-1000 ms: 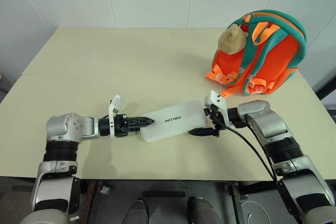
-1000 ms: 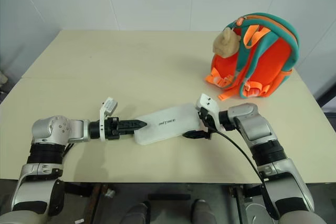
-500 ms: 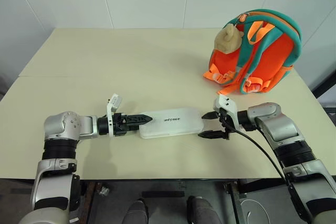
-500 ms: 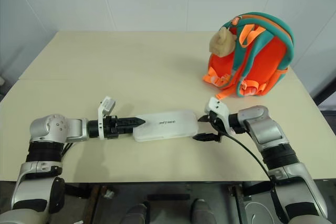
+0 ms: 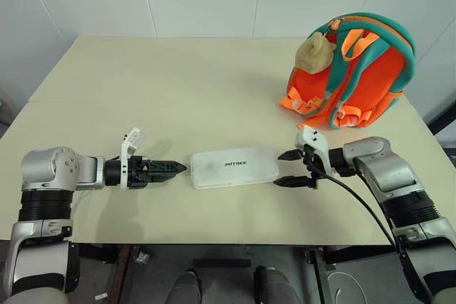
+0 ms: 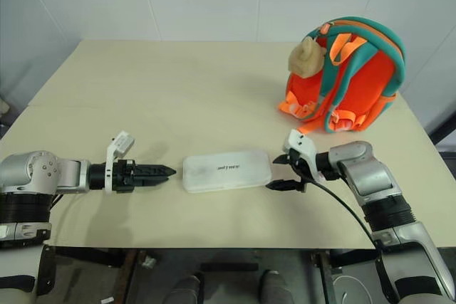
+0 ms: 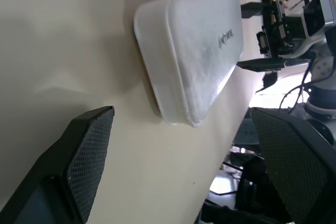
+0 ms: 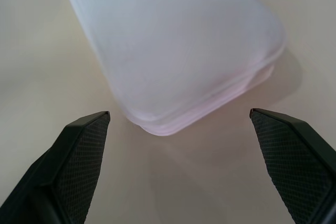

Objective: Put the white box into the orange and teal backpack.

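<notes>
Next, my left gripper takes the white box while my right gripper moves to the backpack's straps, because both grippers are on either side of the box and the backpack is standing unheld.
The white box lies flat on the table near its front edge, dark lettering facing up. My left gripper is level with the box's left end, a small gap away, open and empty. My right gripper is open at the box's right end, and its fingers are just short of that end without touching it. The orange and teal backpack stands upright at the far right, straps toward me, a beige plush bear hanging on its left side. In the left wrist view the box sits just beyond the open fingers.
The beige table has a seam running across on the left. A black cable trails from my right wrist over the front edge. White wall panels rise behind the table. The backpack stands close to the table's right edge.
The box went from skewed to lying straight. My left gripper drew back to the left, opening a gap to the box. My right gripper backed slightly right off its end.
</notes>
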You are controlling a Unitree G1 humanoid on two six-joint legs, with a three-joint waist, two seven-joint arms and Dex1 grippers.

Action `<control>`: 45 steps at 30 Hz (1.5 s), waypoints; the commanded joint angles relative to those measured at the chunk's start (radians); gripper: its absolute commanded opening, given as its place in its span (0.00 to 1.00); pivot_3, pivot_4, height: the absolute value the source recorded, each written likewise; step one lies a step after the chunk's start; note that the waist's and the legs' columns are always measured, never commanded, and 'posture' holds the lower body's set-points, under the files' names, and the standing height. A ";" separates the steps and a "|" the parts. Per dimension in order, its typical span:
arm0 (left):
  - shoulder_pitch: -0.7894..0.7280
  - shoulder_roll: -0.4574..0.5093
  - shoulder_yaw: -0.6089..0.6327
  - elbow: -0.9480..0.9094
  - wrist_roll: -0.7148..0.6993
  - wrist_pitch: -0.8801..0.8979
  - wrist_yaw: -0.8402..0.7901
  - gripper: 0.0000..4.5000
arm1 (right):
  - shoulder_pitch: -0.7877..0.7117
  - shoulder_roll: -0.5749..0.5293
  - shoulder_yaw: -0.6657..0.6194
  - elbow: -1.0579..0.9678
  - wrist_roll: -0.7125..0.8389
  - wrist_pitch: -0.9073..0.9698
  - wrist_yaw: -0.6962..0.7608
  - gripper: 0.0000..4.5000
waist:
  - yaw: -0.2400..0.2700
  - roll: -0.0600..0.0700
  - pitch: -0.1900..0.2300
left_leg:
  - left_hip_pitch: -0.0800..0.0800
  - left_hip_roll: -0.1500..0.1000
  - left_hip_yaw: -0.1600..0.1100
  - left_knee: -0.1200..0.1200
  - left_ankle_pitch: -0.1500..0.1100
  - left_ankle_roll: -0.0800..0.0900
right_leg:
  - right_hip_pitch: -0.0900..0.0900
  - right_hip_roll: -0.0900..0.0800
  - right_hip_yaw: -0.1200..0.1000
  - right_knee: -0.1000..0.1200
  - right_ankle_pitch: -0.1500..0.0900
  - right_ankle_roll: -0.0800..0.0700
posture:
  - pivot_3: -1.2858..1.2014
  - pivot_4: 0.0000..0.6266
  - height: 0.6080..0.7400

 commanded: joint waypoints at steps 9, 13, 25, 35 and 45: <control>0.002 -0.148 0.075 -0.008 -0.010 0.004 0.103 0.99 | 0.014 -0.040 -0.028 -0.145 0.060 0.081 0.006 1.00 | -0.001 0.000 0.000 | 0.000 0.000 0.000 0.001 0.000 0.000 | 0.000 0.000 0.000 0.000 0.000 0.000 | 0.52 0.24 1.00; -0.007 -0.180 0.079 0.042 -0.002 -0.020 0.122 0.99 | 0.028 -0.033 -0.020 -0.176 0.072 0.093 0.009 1.00 | 0.000 -0.001 0.000 | 0.001 0.000 0.000 0.002 0.000 0.000 | 0.001 0.000 0.000 0.000 0.000 0.000 | 0.52 0.24 1.00; -0.055 -0.224 0.067 0.176 0.013 -0.064 0.135 0.99 | 0.015 0.038 0.004 -0.125 0.065 0.010 0.002 1.00 | 0.003 -0.001 0.000 | 0.002 0.000 0.000 0.004 0.003 0.002 | 0.007 0.000 -0.001 -0.007 0.004 -0.005 | 0.52 0.24 1.00; -0.059 -0.212 0.061 0.188 0.007 -0.040 0.134 0.99 | 0.005 -0.050 -0.056 -0.082 0.062 -0.002 0.009 1.00 | 0.001 -0.001 0.000 | 0.002 0.000 0.000 0.005 0.004 0.003 | 0.011 0.000 -0.001 -0.012 0.005 -0.007 | 0.52 0.24 1.00; -0.076 -0.228 0.064 0.192 0.006 -0.036 0.143 0.99 | -0.061 0.031 -0.018 0.104 0.013 -0.097 -0.006 1.00 | -0.001 -0.001 0.000 | 0.003 0.000 0.000 0.005 0.004 0.002 | 0.010 0.000 -0.001 -0.013 0.005 -0.007 | 0.52 0.24 1.00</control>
